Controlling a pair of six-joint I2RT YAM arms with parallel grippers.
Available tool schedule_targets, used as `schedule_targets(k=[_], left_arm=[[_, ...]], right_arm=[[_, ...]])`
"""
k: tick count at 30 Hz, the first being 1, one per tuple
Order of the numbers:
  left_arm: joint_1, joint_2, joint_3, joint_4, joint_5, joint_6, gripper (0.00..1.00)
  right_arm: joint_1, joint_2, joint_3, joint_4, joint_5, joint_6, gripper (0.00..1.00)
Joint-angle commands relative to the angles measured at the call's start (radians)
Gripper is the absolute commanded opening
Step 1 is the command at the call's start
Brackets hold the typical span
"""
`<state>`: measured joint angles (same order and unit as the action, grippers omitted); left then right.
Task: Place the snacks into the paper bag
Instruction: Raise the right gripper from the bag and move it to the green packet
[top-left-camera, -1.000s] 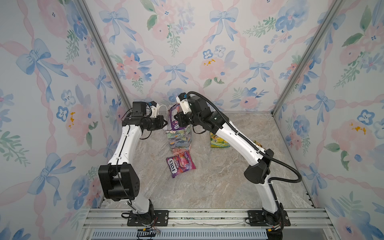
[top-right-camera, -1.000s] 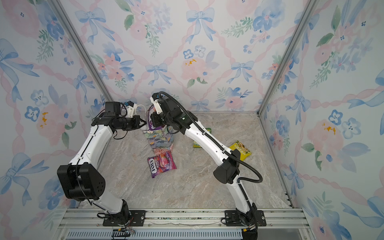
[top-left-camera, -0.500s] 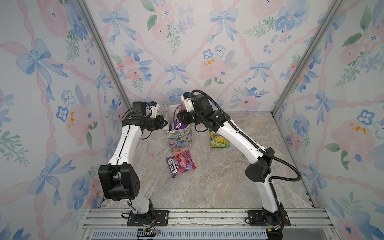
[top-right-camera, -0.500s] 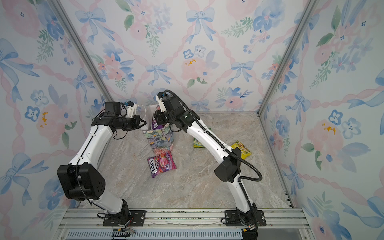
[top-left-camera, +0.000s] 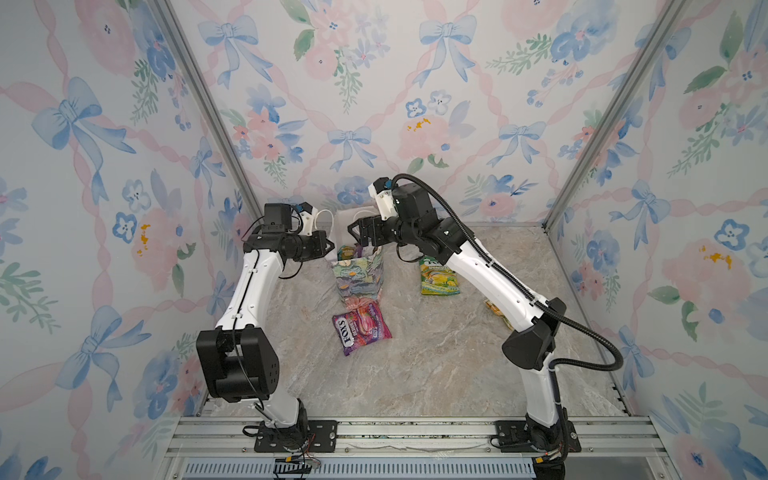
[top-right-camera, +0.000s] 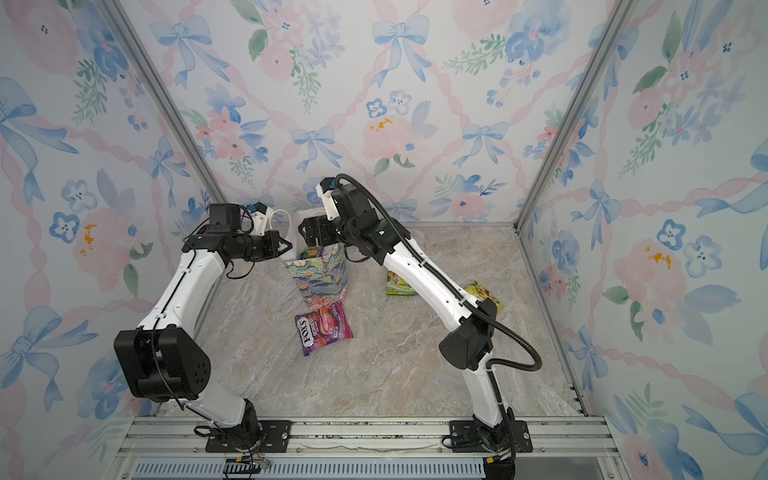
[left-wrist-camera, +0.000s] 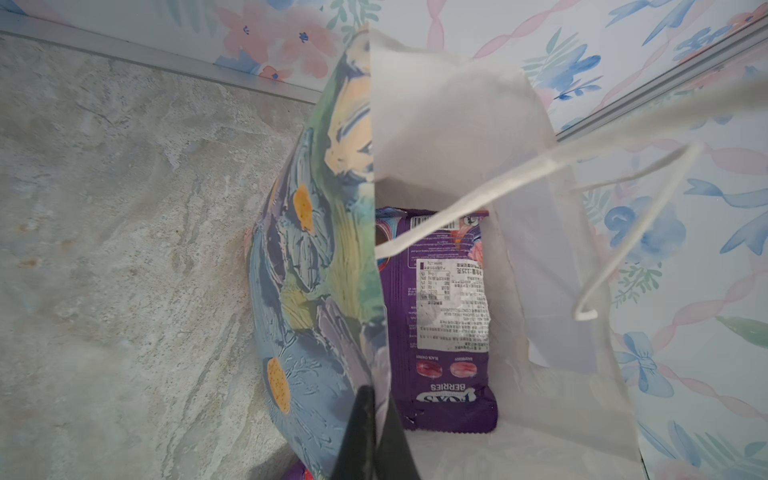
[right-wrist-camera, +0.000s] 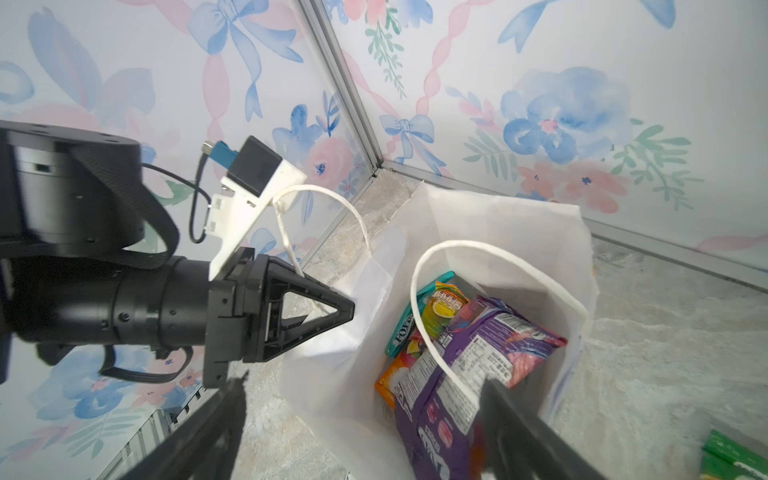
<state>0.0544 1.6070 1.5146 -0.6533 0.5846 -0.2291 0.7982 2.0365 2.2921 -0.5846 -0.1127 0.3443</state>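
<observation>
The purple packet inside the bag (right-wrist-camera: 449, 384) is clear of my right gripper's open fingers, so I should now head for the green-yellow packet (top-left-camera: 439, 279) until they close on it.
The paper bag (top-left-camera: 359, 276) (top-right-camera: 321, 276) stands upright near the back wall, its white inside showing. My left gripper (top-left-camera: 331, 246) (left-wrist-camera: 376, 432) is shut on the bag's rim and holds the mouth apart. My right gripper (top-left-camera: 360, 233) (right-wrist-camera: 361, 428) hangs open just over the mouth. A purple snack packet (right-wrist-camera: 478, 353) (left-wrist-camera: 449, 311) leans inside the bag between the spread fingers, free of them. Teal (right-wrist-camera: 405, 328) and orange (right-wrist-camera: 395, 374) packets lie under it. A white cord handle (right-wrist-camera: 457, 249) arches across the opening.
More snacks lie on the marble floor: a purple FOX'S packet (top-left-camera: 360, 328) (top-right-camera: 324, 328) in front of the bag, a green-yellow one (top-left-camera: 438, 276) (top-right-camera: 399, 284) to its right, and a yellow one (top-right-camera: 484, 293) partly behind the right arm. Walls close in at the back and sides.
My right gripper lowered the purple packet into the bag's mouth, then opened and let it go. The left gripper has kept its hold on the rim.
</observation>
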Motion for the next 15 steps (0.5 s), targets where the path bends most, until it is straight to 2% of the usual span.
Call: schedule_targets(k=[1, 3, 10, 15], left_arm=[[0.004, -0.015, -0.007, 0.003, 0.026, 0.007, 0.0], [0.005, -0.017, -0.008, 0.003, 0.025, 0.007, 0.0], [0.005, -0.015, -0.008, 0.003, 0.022, 0.007, 0.0], [0.005, -0.014, -0.01, 0.003, 0.021, 0.007, 0.0]], right_arm=[[-0.011, -0.164, -0.166, 0.07, 0.001, -0.013, 0.96], [-0.011, -0.252, -0.317, 0.115, 0.007, -0.008, 0.99], [-0.01, -0.549, -0.897, 0.214, 0.073, 0.055, 0.97], [-0.019, -0.651, -1.14, 0.186, 0.124, 0.114, 0.97]])
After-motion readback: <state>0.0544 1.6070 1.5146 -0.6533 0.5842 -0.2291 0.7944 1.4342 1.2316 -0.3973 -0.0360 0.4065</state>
